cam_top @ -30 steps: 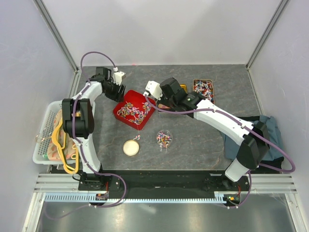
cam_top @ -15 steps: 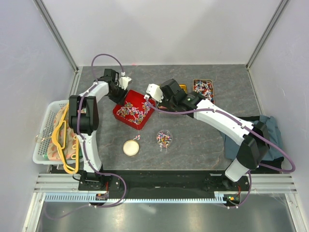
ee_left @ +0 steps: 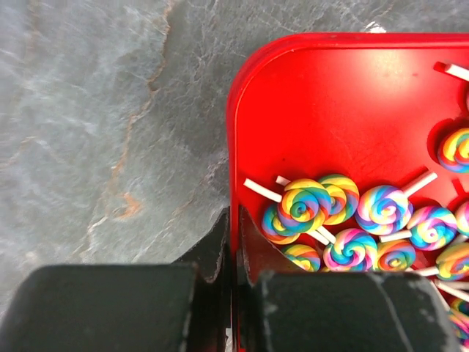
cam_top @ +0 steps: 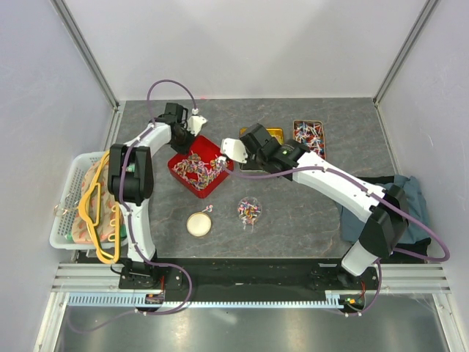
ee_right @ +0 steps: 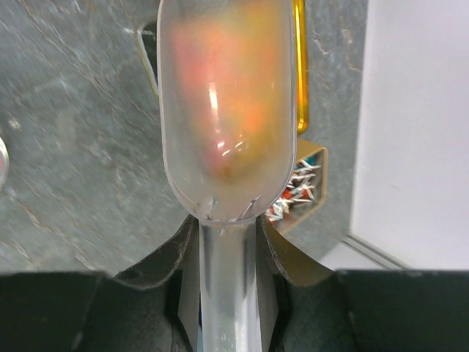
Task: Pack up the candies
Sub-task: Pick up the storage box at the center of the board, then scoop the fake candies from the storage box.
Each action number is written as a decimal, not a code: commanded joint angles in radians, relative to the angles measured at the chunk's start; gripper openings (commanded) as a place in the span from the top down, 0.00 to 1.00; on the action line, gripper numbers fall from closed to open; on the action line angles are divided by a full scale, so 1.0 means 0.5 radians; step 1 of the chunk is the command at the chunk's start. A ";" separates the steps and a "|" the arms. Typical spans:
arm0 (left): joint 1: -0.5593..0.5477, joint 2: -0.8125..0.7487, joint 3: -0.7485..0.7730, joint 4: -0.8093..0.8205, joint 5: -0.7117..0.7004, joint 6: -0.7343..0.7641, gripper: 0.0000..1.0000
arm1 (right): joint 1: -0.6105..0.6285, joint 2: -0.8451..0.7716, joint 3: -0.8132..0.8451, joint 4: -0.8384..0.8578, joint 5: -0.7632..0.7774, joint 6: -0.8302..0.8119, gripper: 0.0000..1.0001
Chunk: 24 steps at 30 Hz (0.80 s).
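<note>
The candies are lying spread out across the red tray [cam_top: 196, 171], so my left gripper should raise the tray's far corner [cam_top: 203, 138] and tip the tray before my right gripper scoops.
The candies [ee_left: 304, 207] are small rainbow-swirl lollipops on white sticks, heaped in a red tray [ee_left: 293, 45]. In the top view the candies [cam_top: 198, 166] fill the red tray [cam_top: 178, 170] at the table's centre-left. My left gripper [ee_left: 236, 242] is shut on the tray's wall, one finger inside and one outside; from above the left gripper [cam_top: 192, 134] sits at the tray's far corner. My right gripper [ee_right: 227, 249] is shut on the handle of a clear plastic spoon [ee_right: 227, 110]. Above the yellow tin hangs the right gripper [cam_top: 229, 155]. Whether the spoon holds anything I cannot tell.
A small clear round cup [cam_top: 249, 210] with some candies stands in front of the tray, its lid [cam_top: 198, 224] to its left. Two tins stand at the back, one yellow [cam_top: 275, 133], one with small wrapped pieces [cam_top: 308, 133]. White basket [cam_top: 67, 209] left, grey cloth [cam_top: 410, 205] right.
My left gripper has swung right to the tray's far corner and closed on its wall. The tray has turned slightly. The right gripper with the spoon has shifted a little.
</note>
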 commanded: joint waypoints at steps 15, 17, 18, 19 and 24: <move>-0.272 -0.761 -0.550 1.008 -0.361 0.384 0.98 | 0.257 0.314 0.388 -0.117 0.655 -0.444 1.00; -0.278 -0.761 -0.596 1.008 -0.358 0.423 0.98 | 0.281 0.394 0.428 -0.108 0.787 -0.487 1.00; -0.281 -0.758 -0.630 1.005 -0.352 0.436 0.98 | 0.284 0.419 0.440 -0.099 0.829 -0.536 1.00; -0.284 -0.752 -0.642 1.005 -0.358 0.439 0.98 | 0.300 0.440 0.449 -0.089 0.863 -0.567 1.00; -0.287 -0.730 -0.685 1.005 -0.413 0.476 0.98 | 0.358 0.581 0.446 -0.046 1.112 -0.751 1.00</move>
